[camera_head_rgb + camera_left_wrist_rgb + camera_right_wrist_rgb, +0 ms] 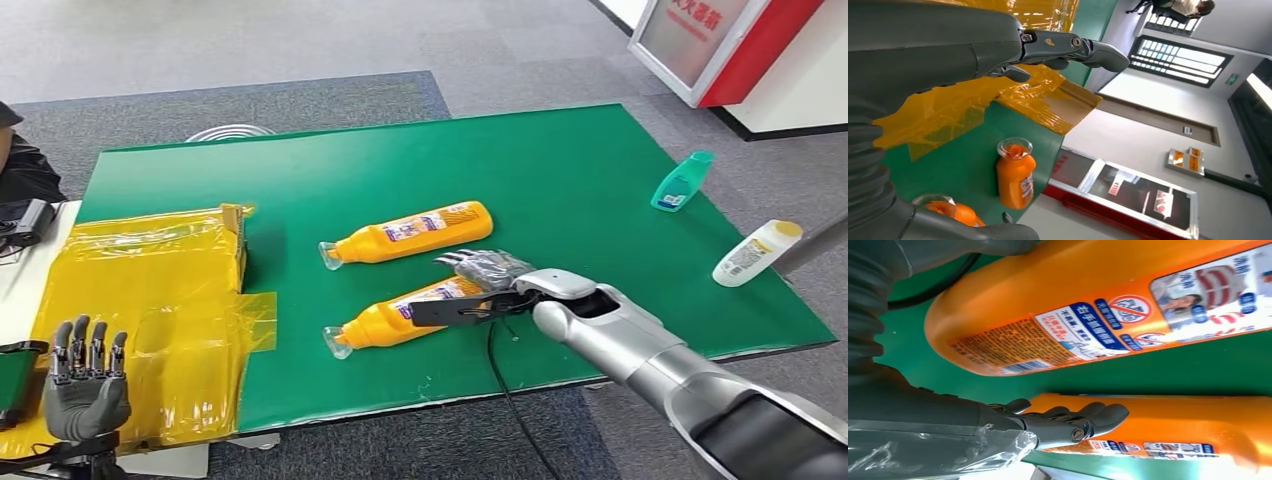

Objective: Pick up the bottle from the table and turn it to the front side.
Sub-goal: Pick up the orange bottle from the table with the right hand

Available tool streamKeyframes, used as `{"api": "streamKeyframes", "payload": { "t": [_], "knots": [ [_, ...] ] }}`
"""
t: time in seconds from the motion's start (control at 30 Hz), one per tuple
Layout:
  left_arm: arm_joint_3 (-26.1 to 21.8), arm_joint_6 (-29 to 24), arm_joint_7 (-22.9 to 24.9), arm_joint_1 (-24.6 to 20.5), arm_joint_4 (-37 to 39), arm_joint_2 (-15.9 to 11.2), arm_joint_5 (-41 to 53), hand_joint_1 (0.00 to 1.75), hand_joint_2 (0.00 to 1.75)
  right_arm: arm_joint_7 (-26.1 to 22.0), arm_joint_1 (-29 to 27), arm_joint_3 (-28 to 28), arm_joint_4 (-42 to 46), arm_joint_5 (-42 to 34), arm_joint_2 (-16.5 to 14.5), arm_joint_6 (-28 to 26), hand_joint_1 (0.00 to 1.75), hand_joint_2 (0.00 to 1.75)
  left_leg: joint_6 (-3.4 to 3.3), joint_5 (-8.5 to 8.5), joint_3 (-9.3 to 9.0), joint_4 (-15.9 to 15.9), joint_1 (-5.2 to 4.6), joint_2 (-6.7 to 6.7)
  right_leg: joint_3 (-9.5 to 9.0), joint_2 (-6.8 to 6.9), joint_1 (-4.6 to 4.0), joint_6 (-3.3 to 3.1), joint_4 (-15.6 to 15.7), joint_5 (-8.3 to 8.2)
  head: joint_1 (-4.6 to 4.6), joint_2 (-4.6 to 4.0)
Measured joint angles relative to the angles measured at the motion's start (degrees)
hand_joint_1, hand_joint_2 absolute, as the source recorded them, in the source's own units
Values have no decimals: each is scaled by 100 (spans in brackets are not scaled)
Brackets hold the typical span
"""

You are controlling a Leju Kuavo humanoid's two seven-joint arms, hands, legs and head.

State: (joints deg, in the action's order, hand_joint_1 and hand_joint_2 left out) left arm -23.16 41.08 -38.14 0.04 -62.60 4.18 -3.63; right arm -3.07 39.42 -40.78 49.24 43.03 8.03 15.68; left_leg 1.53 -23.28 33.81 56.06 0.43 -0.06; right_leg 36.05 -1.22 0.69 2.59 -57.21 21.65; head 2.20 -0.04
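Note:
The near orange bottle's upper side (384,322) shows fine text (460,287). I should expect its large front label, now hidden underneath, to face up once I turn the bottle.
Two orange bottles with clear caps lie on their sides on the green table (560,160), caps pointing left. The far bottle (410,232) shows its label upward. Over the base end of the near bottle (390,322) my right hand (488,276) is spread, and nothing is gripped. In the right wrist view its fingers (1083,422) lie along one orange bottle (1198,425), beside the other labelled one (1088,310). My left hand (88,385) is open with fingers up at the front left, apart from both bottles. The left wrist view shows its fingers (1073,50) and a bottle (1015,175).
A box wrapped in yellow film (150,300) fills the table's left side. A teal bottle (683,183) and a white bottle with a yellow cap (755,253) stand at the right edge. A black cable (510,390) hangs off the front edge. A person's sleeve (20,165) is at far left.

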Motion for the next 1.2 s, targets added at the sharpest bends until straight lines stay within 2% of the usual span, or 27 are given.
{"api": "streamKeyframes", "payload": {
  "t": [0.6, 0.73, 0.87, 1.0, 1.2],
  "knots": [
    [399, -92, 0, -225, 330, -107, -96, 0, 175, -179, 618, -634, -1431, -83, -115, 277, 0, 175, -1, 3, -3, 1, 0, 0, 0, 1, 0, -3, 0, -5, 0, 0],
    [443, -103, 0, -239, 378, -126, -108, 0, 175, -182, 698, -732, -1566, -81, -117, 301, 172, 175, -1, 5, -3, 1, 0, 0, 0, 1, 0, -2, 0, -6, 1, 0],
    [463, -124, 0, -243, 405, -145, -138, 0, 175, -250, 736, -827, -1616, -79, -111, 218, 175, 175, 0, 8, -2, 1, 0, 0, 0, 1, 0, -1, 0, -8, 0, -1],
    [449, -148, 0, -195, 407, -169, -209, 0, 175, -309, 640, -861, -1428, -229, -43, -145, 175, 175, 0, 9, -2, 1, 0, 0, 0, 1, 0, 0, 0, -10, -1, 0],
    [220, -30, 0, 89, 194, -155, -158, 0, 175, -179, -259, -440, 46, -636, 224, -760, 175, 175, 4, 5, 5, 1, 1, 0, 9, 0, -2, -2, 0, -7, -1, 0]
  ]
}}
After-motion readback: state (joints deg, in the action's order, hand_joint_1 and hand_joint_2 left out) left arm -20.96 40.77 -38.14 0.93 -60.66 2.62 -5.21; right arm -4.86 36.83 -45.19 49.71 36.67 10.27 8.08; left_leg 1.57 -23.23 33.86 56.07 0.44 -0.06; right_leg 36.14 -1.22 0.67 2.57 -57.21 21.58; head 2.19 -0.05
